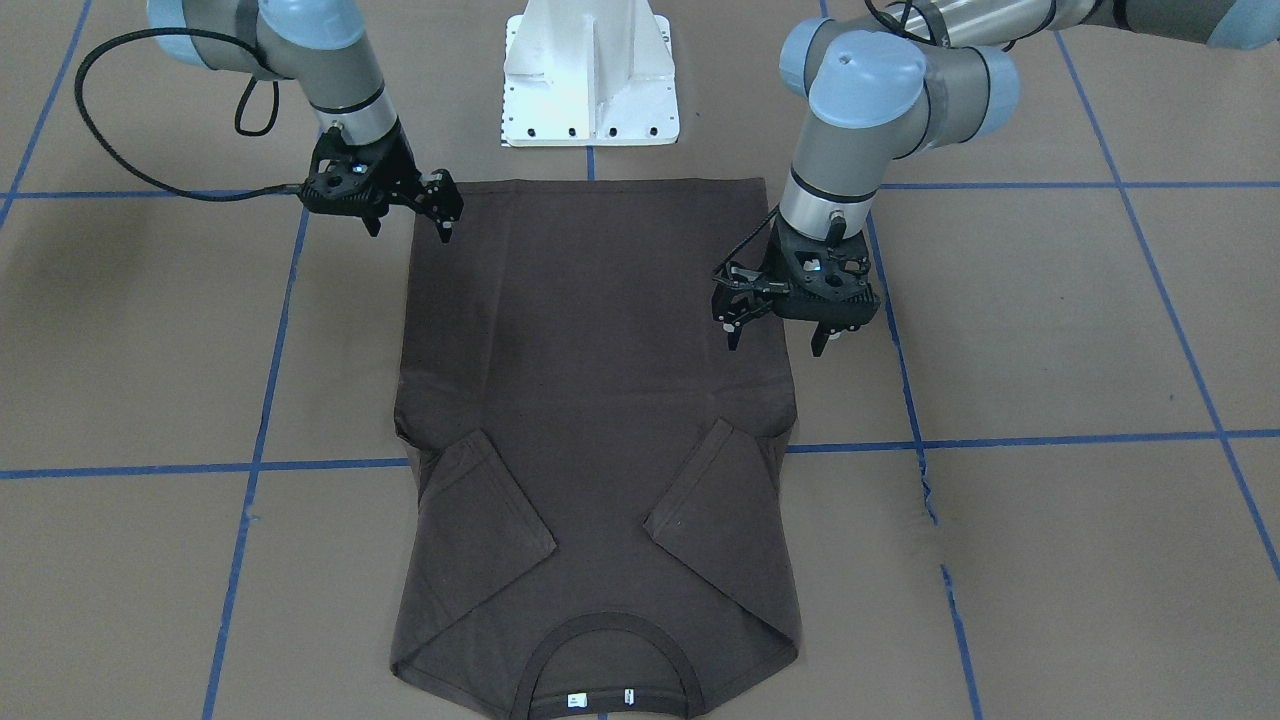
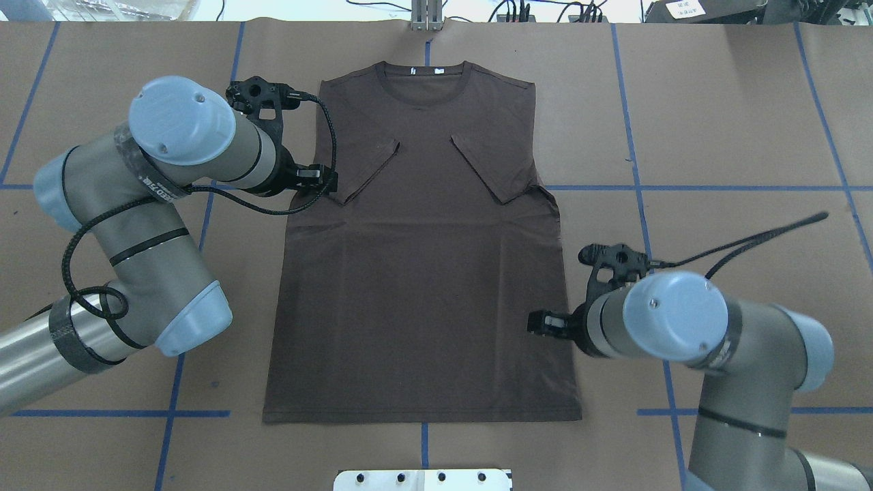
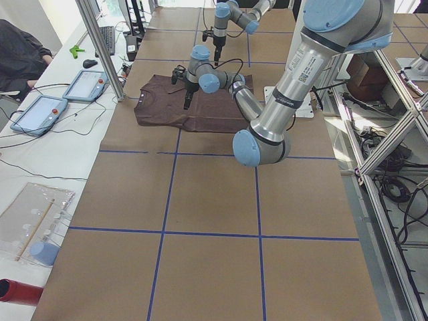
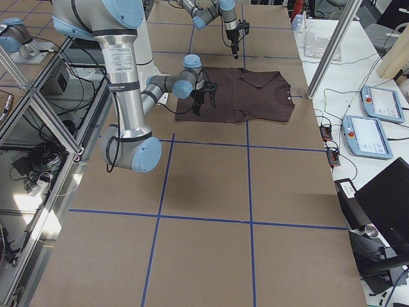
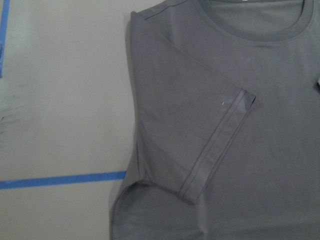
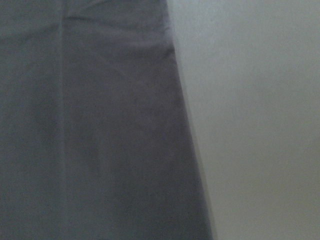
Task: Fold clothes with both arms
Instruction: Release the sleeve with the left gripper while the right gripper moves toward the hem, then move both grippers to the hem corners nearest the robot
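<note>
The hem (image 1: 606, 184) will cover the sleeves and end short of the collar when I fold it, since a faint crease (image 1: 594, 391) runs across the shirt below the sleeves.
The dark brown T-shirt (image 1: 590, 400) lies flat on the brown paper, with the collar (image 1: 610, 630) away from the robot and both sleeves folded in over the body. My left gripper (image 1: 776, 343) is open and empty, well above the shirt's side edge below the folded sleeve (image 1: 725, 500). My right gripper (image 1: 411, 230) is open and empty over the opposite side edge, close to the hem corner. The left wrist view shows the folded sleeve (image 5: 215, 135) and the collar. The right wrist view shows the shirt's side edge (image 6: 100, 125). No fingers show in either wrist view.
The white base pedestal (image 1: 590, 80) stands just behind the hem. Blue tape lines (image 1: 1050, 438) cross the brown paper table. Two tablets (image 3: 40, 110) and a seated person (image 3: 20, 53) are at the white desk alongside the table. A metal post (image 3: 100, 47) stands near the collar end.
</note>
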